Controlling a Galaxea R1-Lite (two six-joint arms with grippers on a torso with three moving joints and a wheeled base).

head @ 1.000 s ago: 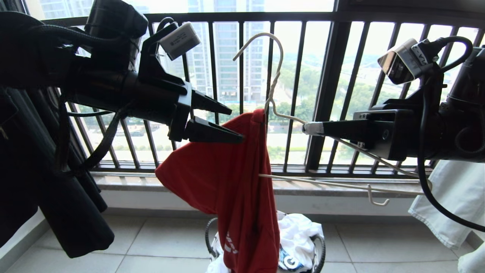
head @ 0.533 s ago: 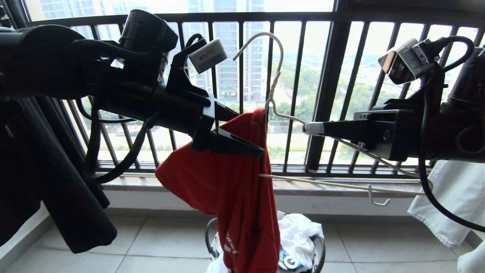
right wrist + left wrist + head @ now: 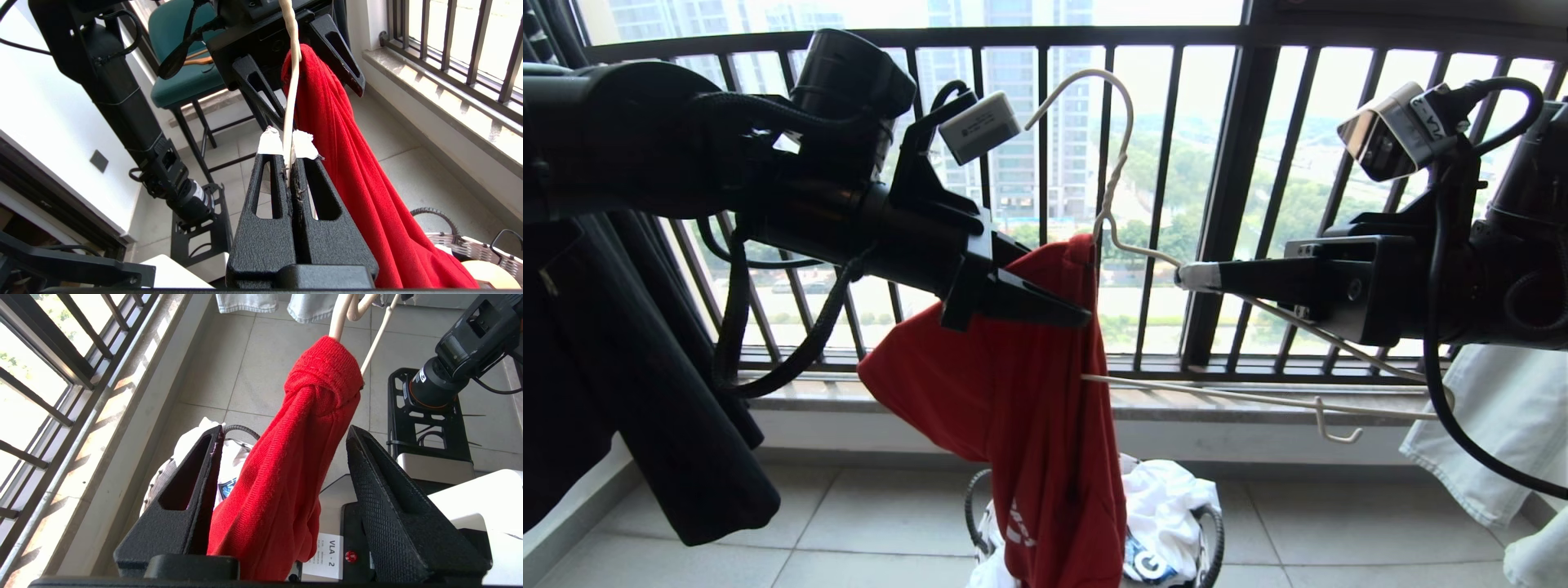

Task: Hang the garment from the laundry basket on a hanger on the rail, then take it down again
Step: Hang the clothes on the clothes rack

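The hanger's empty side (image 3: pixel 1334 343) is blocked by my right gripper. My left gripper should first clamp the garment's upper fold, and then my right gripper should take hold of the garment's hanging side (image 3: pixel 1103 461).
The red garment (image 3: pixel 1013 425) hangs bunched from the neck of the pale wire hanger (image 3: pixel 1111 163), in front of the window railing. My right gripper (image 3: pixel 1188 276) is shut on the hanger's shoulder wire (image 3: pixel 291 102), holding it up from the right. From the left, my left gripper (image 3: pixel 1054 282) straddles the garment's upper fold (image 3: pixel 286 469). It is open: one finger (image 3: pixel 196 486) touches the cloth, the other finger (image 3: pixel 380 486) stands apart from it. Below on the floor stands the laundry basket (image 3: pixel 1213 531). The rail is out of view.
White clothes (image 3: pixel 1168 498) fill the basket. A black garment (image 3: pixel 605 367) hangs at the left and a pale one (image 3: pixel 1494 433) at the right. The dark window railing (image 3: pixel 1233 204) and stone sill (image 3: pixel 809 392) lie just behind. A teal chair (image 3: pixel 179 77) stands behind the left arm.
My left gripper has moved right until its fingers are on both sides of the garment's top, and the jaws have narrowed. The right gripper and hanger have stayed still.
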